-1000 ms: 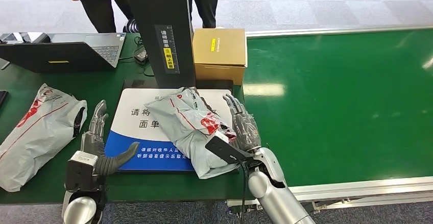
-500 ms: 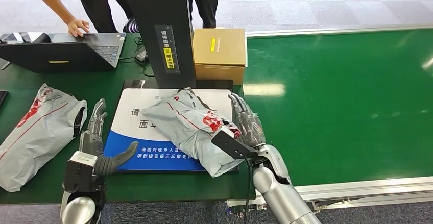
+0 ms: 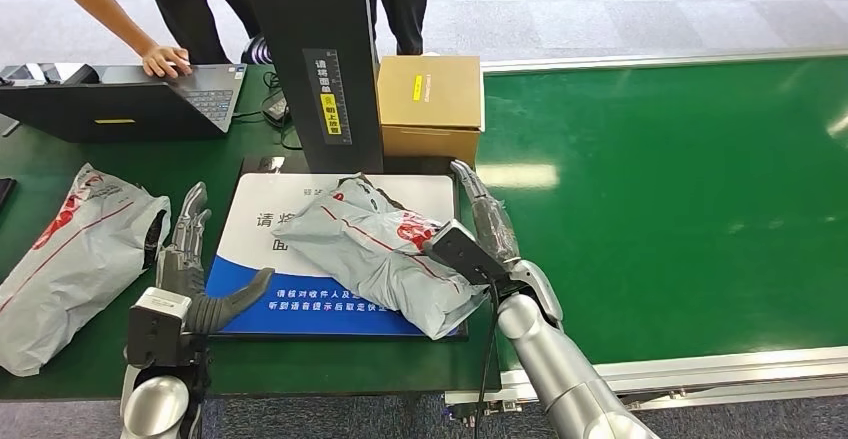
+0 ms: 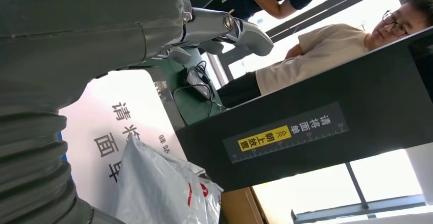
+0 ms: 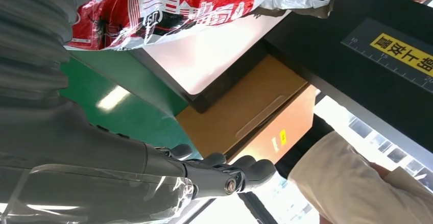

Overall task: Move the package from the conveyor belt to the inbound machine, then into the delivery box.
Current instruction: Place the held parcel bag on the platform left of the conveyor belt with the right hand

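Note:
The grey package (image 3: 375,244) is lying on the white and blue platform, and loose wrinkles run down to the package's limp lower corner (image 3: 440,317). The package will bunch up into deep creases at the grip when I carry it.
The grey package (image 3: 375,249) with red print lies slanted across the white and blue pad (image 3: 262,221) of the inbound machine, below its black column (image 3: 315,59). My right hand (image 3: 490,221) lies along the package's right edge with fingers stretched forward and nothing in them; the right wrist view shows the hand (image 5: 102,168) empty and the package (image 5: 168,4) beside it. My left hand (image 3: 190,264) rests open at the pad's left edge, thumb pointing toward the pad. The left wrist view shows this hand (image 4: 102,30) and the package's end (image 4: 163,188).
A second grey package (image 3: 75,259) lies on the table at the far left. A cardboard box (image 3: 430,104) stands right of the column. The green conveyor belt (image 3: 680,199) runs along the right. A person's hand (image 3: 165,59) rests on a laptop (image 3: 130,99) at the back left.
The package's near end has swung right on the pad. My right hand has left it and moved forward along its right side. A person's hand came down onto the laptop.

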